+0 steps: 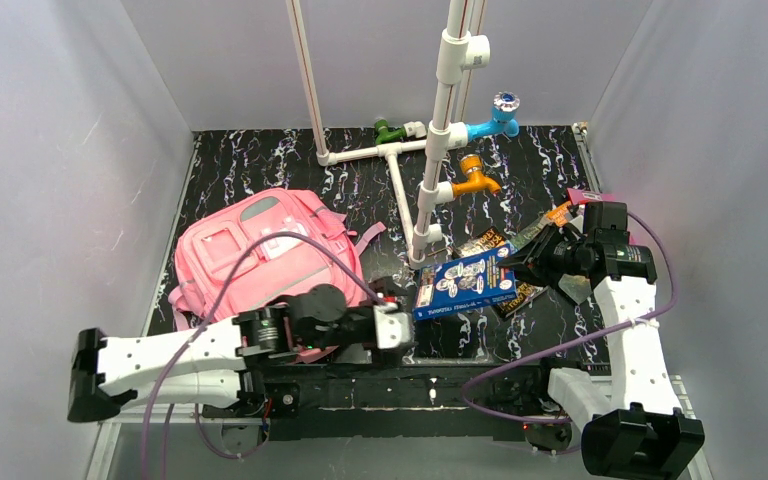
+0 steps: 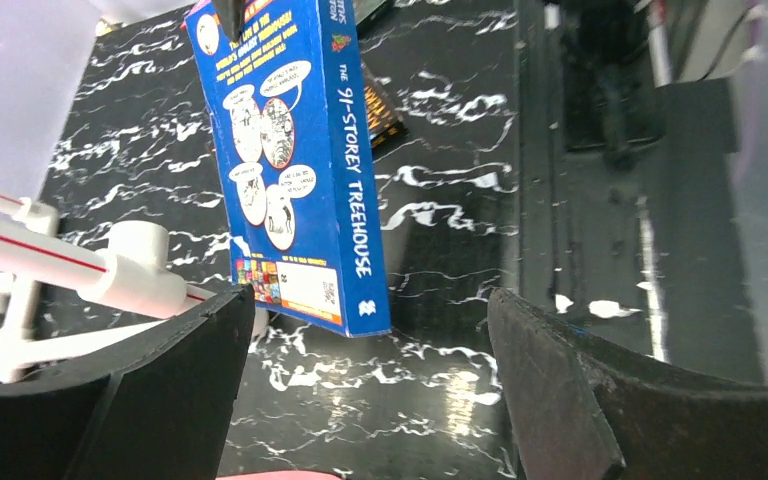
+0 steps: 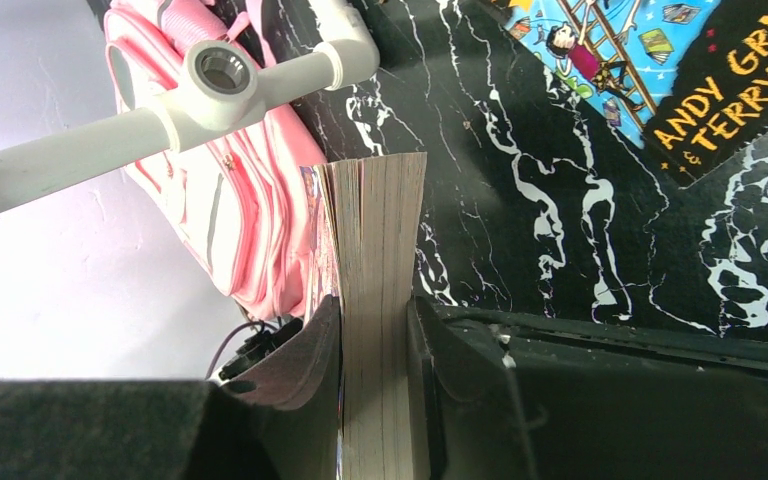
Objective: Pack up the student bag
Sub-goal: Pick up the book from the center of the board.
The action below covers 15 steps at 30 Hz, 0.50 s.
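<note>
The white barcode panel [image 2: 309, 287] is on the book's side that faces up. The hidden side of the blue book [image 1: 467, 282] should show the illustrated front cover when I turn the book over.
The student bag [image 1: 260, 250] is a pink backpack lying at the left of the black marbled table; it also shows pink behind the pipe in the right wrist view [image 3: 220, 200]. My right gripper [image 1: 516, 268] [image 3: 375, 340] is shut on a blue book [image 1: 465, 283], pinching its page edge [image 3: 375, 230] and holding it above the table. The book's blue spine [image 2: 355, 190] hangs in front of my left gripper [image 1: 401, 300] [image 2: 365, 350]. That gripper is open, with nothing between its black fingers [image 2: 160, 390].
A white pipe frame [image 1: 430, 150] with green, blue and orange valves stands at the back centre, close to the held book. More books [image 1: 505, 245] lie on the table under and beside the right gripper. Grey walls close in both sides.
</note>
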Each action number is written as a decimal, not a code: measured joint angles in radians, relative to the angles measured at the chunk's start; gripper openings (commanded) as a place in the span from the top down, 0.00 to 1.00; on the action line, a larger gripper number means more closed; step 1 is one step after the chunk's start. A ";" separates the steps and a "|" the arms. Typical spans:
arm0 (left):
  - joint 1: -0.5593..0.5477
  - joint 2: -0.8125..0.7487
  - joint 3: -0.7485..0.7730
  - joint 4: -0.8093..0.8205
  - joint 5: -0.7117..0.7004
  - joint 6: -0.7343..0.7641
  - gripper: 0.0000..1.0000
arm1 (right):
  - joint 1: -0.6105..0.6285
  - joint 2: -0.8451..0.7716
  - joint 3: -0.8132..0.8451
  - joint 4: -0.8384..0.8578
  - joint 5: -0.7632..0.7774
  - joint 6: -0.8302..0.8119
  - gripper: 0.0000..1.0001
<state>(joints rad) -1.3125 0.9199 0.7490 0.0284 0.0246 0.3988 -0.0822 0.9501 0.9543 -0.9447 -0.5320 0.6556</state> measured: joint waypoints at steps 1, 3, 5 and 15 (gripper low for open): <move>-0.021 0.037 0.007 0.011 -0.039 0.023 0.14 | 0.002 -0.003 0.000 0.001 -0.003 0.001 0.99; -0.048 0.103 0.014 0.044 -0.107 0.064 0.14 | 0.009 -0.010 0.000 0.003 -0.010 0.003 0.99; -0.060 0.159 0.018 0.070 -0.153 0.092 0.14 | 0.018 -0.019 0.000 0.004 -0.016 0.003 0.99; -0.086 0.365 0.108 0.140 -0.277 0.103 0.33 | 0.045 -0.053 0.000 0.004 -0.041 0.005 0.99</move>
<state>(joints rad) -1.3983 1.2854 0.8570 0.1684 -0.2527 0.5018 -0.0376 0.8967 0.9543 -0.9409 -0.5728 0.6601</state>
